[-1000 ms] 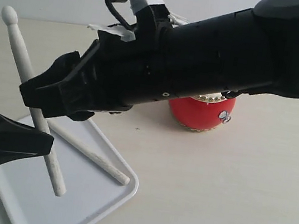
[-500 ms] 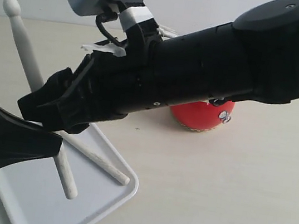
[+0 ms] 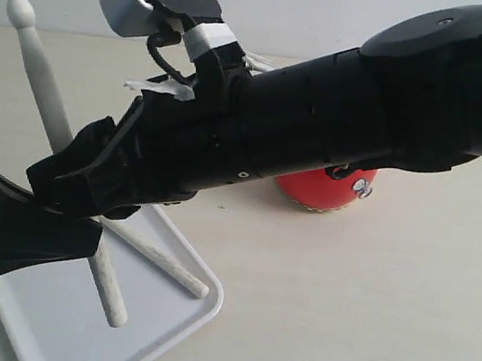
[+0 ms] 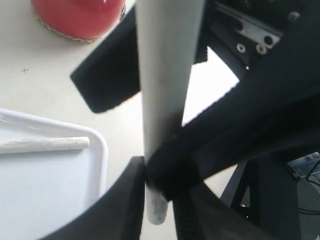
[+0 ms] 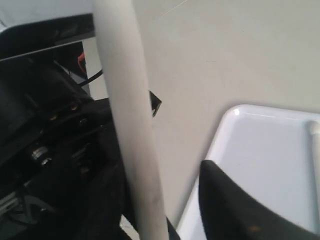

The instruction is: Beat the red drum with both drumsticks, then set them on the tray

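Note:
The robot's left gripper has hold of the drumstick's lower part (image 3: 105, 282) and the drumstick is steep over the tray, so the right gripper should grasp its middle (image 3: 60, 137) and put it down flat.
My left gripper (image 3: 79, 233) (image 4: 160, 197) is shut on the lower end of one drumstick (image 3: 38, 78) (image 4: 165, 75) (image 5: 125, 100), which stands tilted over the white tray (image 3: 48, 320) (image 4: 50, 190) (image 5: 265, 150). The other drumstick (image 3: 165, 260) (image 4: 45, 145) lies flat in the tray. My right gripper (image 3: 73, 183) (image 5: 167, 200) reaches across from the right and stands open around the held stick. That stick is close to one of its fingers and well apart from the other. The red drum (image 3: 321, 191) (image 4: 80, 17) sits behind the right arm, mostly hidden by it.
The right forearm (image 3: 321, 129) spans the middle of the exterior view above the beige table (image 3: 364, 326). The tray's rounded corner (image 3: 214, 299) lies near the table's front.
The left gripper and its drumstick have shifted slightly right and up over the tray. The right arm has sunk a little, bringing more of its wrist camera into the exterior view. The lying drumstick has not moved.

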### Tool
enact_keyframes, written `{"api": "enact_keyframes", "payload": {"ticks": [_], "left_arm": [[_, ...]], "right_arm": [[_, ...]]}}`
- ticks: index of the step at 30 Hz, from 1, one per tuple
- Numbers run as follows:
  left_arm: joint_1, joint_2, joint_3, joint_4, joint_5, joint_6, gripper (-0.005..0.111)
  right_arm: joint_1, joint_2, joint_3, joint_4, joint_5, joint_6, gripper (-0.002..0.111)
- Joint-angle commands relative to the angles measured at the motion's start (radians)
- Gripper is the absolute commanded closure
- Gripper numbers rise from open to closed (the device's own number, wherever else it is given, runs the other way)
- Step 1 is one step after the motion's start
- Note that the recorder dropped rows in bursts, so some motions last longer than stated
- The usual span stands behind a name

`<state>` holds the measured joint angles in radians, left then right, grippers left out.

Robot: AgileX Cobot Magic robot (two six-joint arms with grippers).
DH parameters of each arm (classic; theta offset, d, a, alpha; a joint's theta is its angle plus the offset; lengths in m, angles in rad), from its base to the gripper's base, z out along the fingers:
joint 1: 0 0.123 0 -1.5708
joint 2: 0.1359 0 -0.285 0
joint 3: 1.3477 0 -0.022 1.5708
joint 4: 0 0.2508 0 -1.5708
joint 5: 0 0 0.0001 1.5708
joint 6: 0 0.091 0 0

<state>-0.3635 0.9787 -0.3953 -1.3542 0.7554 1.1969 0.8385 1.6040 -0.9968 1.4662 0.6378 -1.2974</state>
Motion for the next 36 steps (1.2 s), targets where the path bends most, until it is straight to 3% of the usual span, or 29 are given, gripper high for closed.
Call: {"api": "enact_keyframes", "payload": {"ticks": [1, 7, 14, 19, 23, 29, 36], "left_arm": [[0.003, 0.003, 0.002, -0.018, -0.006, 0.006, 0.107], [0.003, 0.003, 0.000, -0.018, -0.007, 0.006, 0.107], [0.003, 0.003, 0.000, -0.008, 0.004, 0.009, 0.103], [0.003, 0.003, 0.000, 0.013, 0.025, 0.013, 0.069], [0.003, -0.007, -0.004, 0.018, 0.025, 0.013, 0.049], [0.003, -0.025, -0.071, 0.107, 0.025, -0.043, 0.047], [0.003, -0.082, -0.128, 0.335, 0.025, -0.233, 0.052]], "right_arm": [[-0.001, 0.001, 0.003, 0.007, 0.041, -0.013, 0.080], [-0.001, 0.001, 0.003, 0.007, 0.049, -0.013, 0.109], [-0.001, 0.001, 0.001, 0.007, 0.011, -0.009, 0.108], [-0.001, 0.001, 0.001, 0.000, 0.011, 0.014, 0.108], [-0.003, 0.001, 0.001, -0.010, -0.018, 0.024, 0.108], [-0.077, -0.006, 0.001, -0.010, -0.038, 0.055, 0.108], [-0.194, -0.056, 0.001, -0.052, -0.030, 0.123, 0.108]]}}
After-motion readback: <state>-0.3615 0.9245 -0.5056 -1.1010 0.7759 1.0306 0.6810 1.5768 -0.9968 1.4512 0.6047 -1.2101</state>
